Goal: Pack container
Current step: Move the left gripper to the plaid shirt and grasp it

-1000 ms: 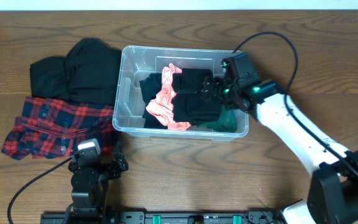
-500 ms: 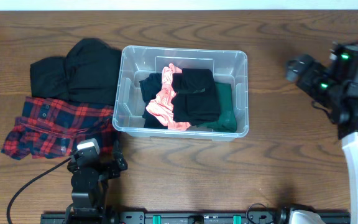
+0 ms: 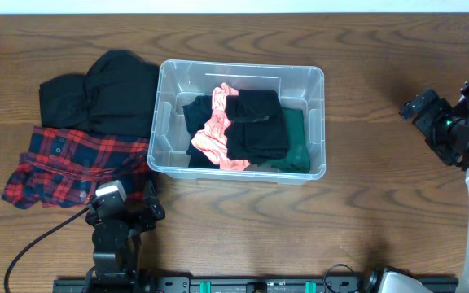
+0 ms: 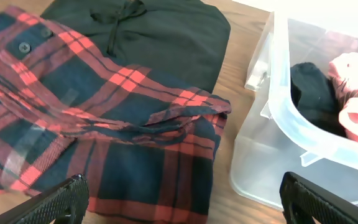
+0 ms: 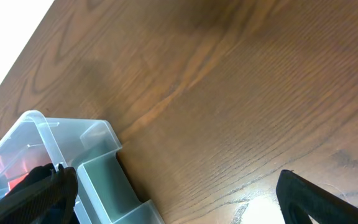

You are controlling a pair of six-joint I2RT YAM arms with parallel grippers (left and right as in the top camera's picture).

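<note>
Next, I move my left gripper to the shirt's bunched end (image 3: 23, 186), away from the container, and grab it there, because the plaid shirt's flat end (image 3: 141, 164) is tight against the container.
The clear plastic container (image 3: 312, 80) sits mid-table and holds a black garment (image 3: 256, 124), a pink one (image 3: 212, 134) and a green one (image 3: 295, 150). It also shows in the left wrist view (image 4: 272, 118) and the right wrist view (image 5: 98, 168). A red plaid shirt (image 3: 63, 163) and a black hoodie (image 3: 108, 89) lie on the table to its left. The plaid shirt fills the left part of the left wrist view (image 4: 104, 124). My left gripper (image 3: 124, 213) is open and empty just in front of the shirt. My right gripper (image 3: 430, 118) is open and empty, well right of the container.
The wooden table (image 3: 365, 195) surrounds everything. A black cable (image 3: 31, 248) runs from the left arm's wrist at the front left. A rail (image 3: 259, 285) lies along the front edge.
My right gripper has pulled out of the container and swung far to the right, empty. The black garment stays in the container. The left arm has barely moved.
</note>
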